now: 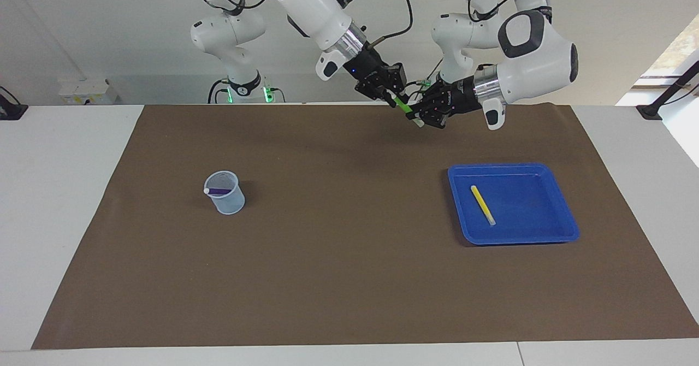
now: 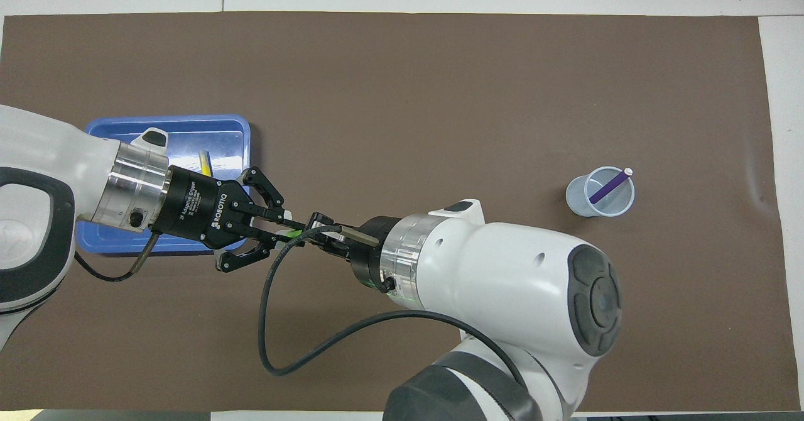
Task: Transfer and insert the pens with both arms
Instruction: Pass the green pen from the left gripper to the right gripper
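The green pen (image 1: 403, 105) is in both grippers and the cup is far from my left gripper, so my left gripper should open and reach for the yellow pen (image 1: 483, 205).
The green pen (image 1: 404, 106) hangs in the air over the brown mat near the tray, held at one end by my left gripper as my right gripper closes around the other. My left gripper (image 1: 418, 118) is shut on its pale end, and my right gripper (image 1: 395, 98) is shut on its green end. From overhead the green pen (image 2: 293, 233) shows only as a short strip between the left gripper (image 2: 277, 224) and the right gripper (image 2: 319, 227). The purple pen (image 1: 219, 191) (image 2: 607, 186) leans inside the clear cup (image 1: 228, 202) (image 2: 579, 200). The yellow pen (image 1: 483, 205) (image 2: 204, 161) lies in the blue tray (image 1: 549, 234) (image 2: 188, 123).
The brown mat (image 1: 349, 278) covers most of the white table. The cup stands toward the right arm's end and the tray toward the left arm's end. A thinner white arm (image 1: 232, 33) with a green-glowing base stands at the robots' end.
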